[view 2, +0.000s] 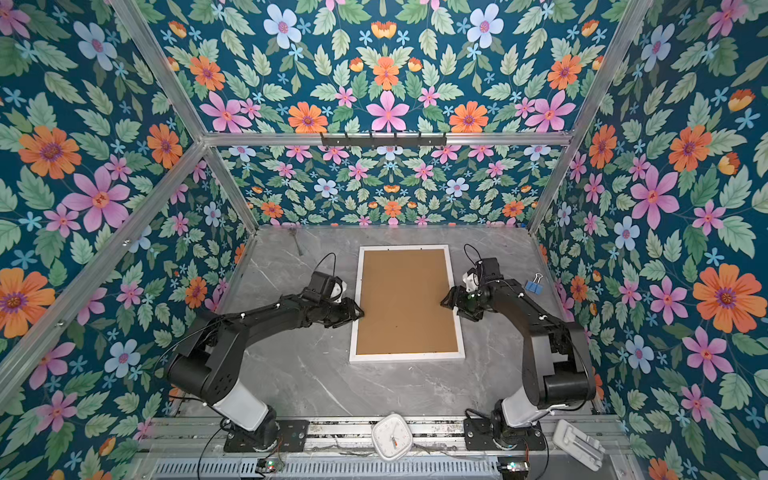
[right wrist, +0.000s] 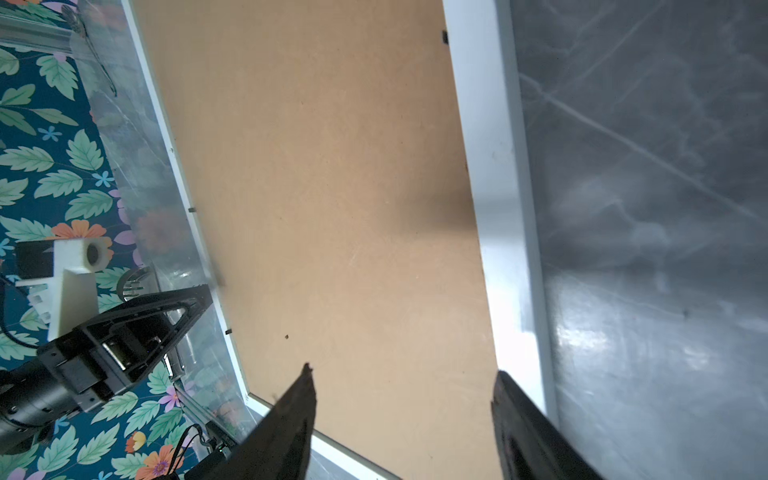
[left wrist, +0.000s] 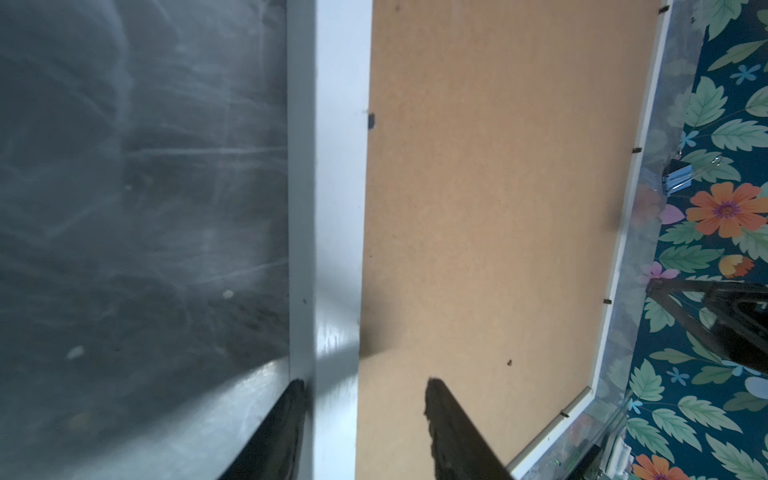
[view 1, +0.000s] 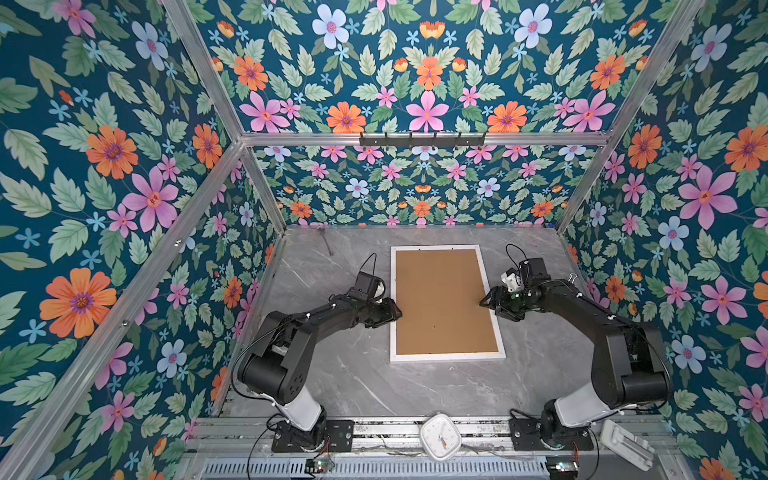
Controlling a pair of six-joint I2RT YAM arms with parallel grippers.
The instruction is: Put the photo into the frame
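Observation:
I need to steady the frame loose under both open grippers [view 1: 444,304], so my left gripper should clamp its white rail [left wrist: 336,388] before my right gripper works along the opposite rail.
The frame [view 1: 446,356] [view 2: 407,356] lies flat on the grey table, a white border around a brown backing board [view 1: 442,301] [view 2: 405,299]. The photo is hidden. My left gripper [view 1: 397,312] [view 2: 359,313] is at the frame's left rail. In the left wrist view its jaws [left wrist: 365,384] stand open astride the white rail [left wrist: 332,166], one tip at the outer edge and one over the board [left wrist: 498,208]. My right gripper [view 1: 484,302] [view 2: 444,301] is at the right rail. It is open [right wrist: 404,370], with one tip over the board [right wrist: 324,187] and one over the rail [right wrist: 494,166].
A blue binder clip [view 2: 533,284] lies right of the frame near the wall. A thin metal utensil [view 1: 326,239] lies at the back left. On the front rail sit a white clock [view 1: 440,436] and a white plastic part [view 1: 625,444]. A hook rack [view 1: 422,139] hangs on the back wall.

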